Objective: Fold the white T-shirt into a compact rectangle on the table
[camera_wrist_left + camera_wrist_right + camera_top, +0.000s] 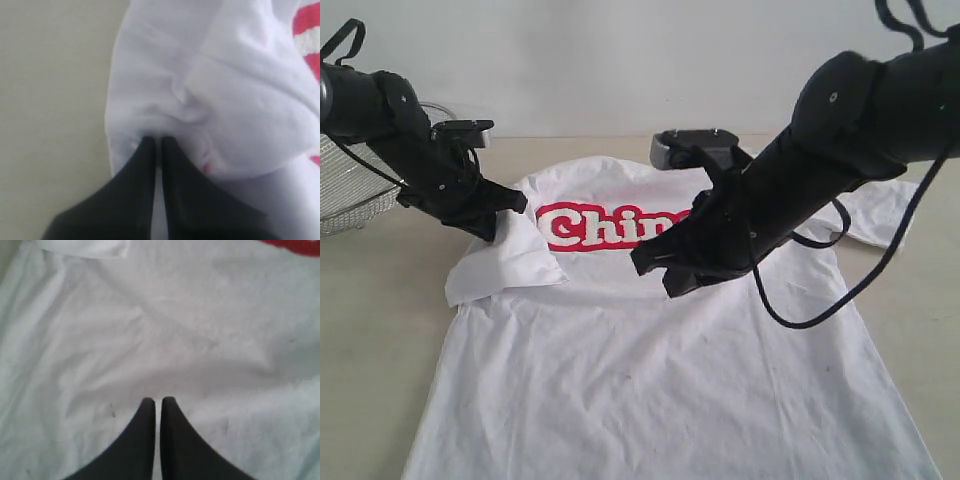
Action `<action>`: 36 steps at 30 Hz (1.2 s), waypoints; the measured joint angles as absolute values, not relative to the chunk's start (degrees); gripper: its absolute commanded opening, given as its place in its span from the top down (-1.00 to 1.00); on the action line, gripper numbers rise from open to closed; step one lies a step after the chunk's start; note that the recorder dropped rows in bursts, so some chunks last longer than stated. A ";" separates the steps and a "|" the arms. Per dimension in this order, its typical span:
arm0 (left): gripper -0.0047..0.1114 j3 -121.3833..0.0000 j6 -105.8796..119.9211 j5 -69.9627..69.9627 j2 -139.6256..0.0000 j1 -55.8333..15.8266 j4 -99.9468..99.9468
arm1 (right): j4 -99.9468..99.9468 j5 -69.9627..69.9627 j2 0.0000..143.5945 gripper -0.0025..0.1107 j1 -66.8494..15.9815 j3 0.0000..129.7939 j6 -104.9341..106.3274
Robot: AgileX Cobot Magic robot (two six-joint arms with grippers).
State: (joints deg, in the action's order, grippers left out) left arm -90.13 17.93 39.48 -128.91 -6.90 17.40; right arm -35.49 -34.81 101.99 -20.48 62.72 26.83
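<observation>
The sleeve in my left gripper is bunched up over the shirt's side (516,262). Next, I pull the sleeve toward the wire-mesh basket (362,200) and spread it out flat before folding.
The white T-shirt (660,380) lies chest up on the table (375,330), its red-outlined lettering (595,228) partly hidden by my right arm. Its left sleeve (505,265) is folded inward over the chest. My left gripper (510,205) is shut on a bunched fold of that sleeve (200,95), with the cloth puckered at the fingertips (147,145). My right gripper (658,270) hovers over the shirt's middle (165,335), shut with nothing between its fingers. The right sleeve (880,212) lies spread out flat. The neck tag is hidden.
A round wire-mesh basket (350,190) stands at the far left behind my left arm. A black cable (810,310) loops from my right arm over the shirt.
</observation>
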 measured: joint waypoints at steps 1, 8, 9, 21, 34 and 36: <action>0.84 -90.15 17.93 39.35 -128.91 -6.90 16.89 | -34.93 -34.81 102.86 0.96 -20.48 62.72 26.34; 0.84 -90.25 13.51 36.74 -128.91 -7.13 9.13 | -33.00 -35.09 105.59 0.96 -20.48 62.72 24.82; 0.84 -90.25 13.12 36.49 -128.91 -7.13 8.51 | -32.72 -35.42 106.17 0.96 -20.48 62.72 24.82; 0.84 -95.28 12.04 37.71 -131.89 -7.13 5.97 | -32.33 -35.45 107.37 0.96 -20.48 55.28 24.36; 0.84 -97.93 4.47 37.02 -133.24 -7.04 -4.32 | -32.35 -32.70 106.65 0.96 -20.23 50.81 23.25; 0.84 -99.57 3.75 37.25 -134.02 -6.49 -5.06 | -32.56 -32.50 106.51 0.96 -20.12 50.26 23.25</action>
State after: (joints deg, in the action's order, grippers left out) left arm -99.57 3.75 37.25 -134.02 -6.49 -5.06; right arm -32.56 -32.50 106.51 -20.12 50.26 23.25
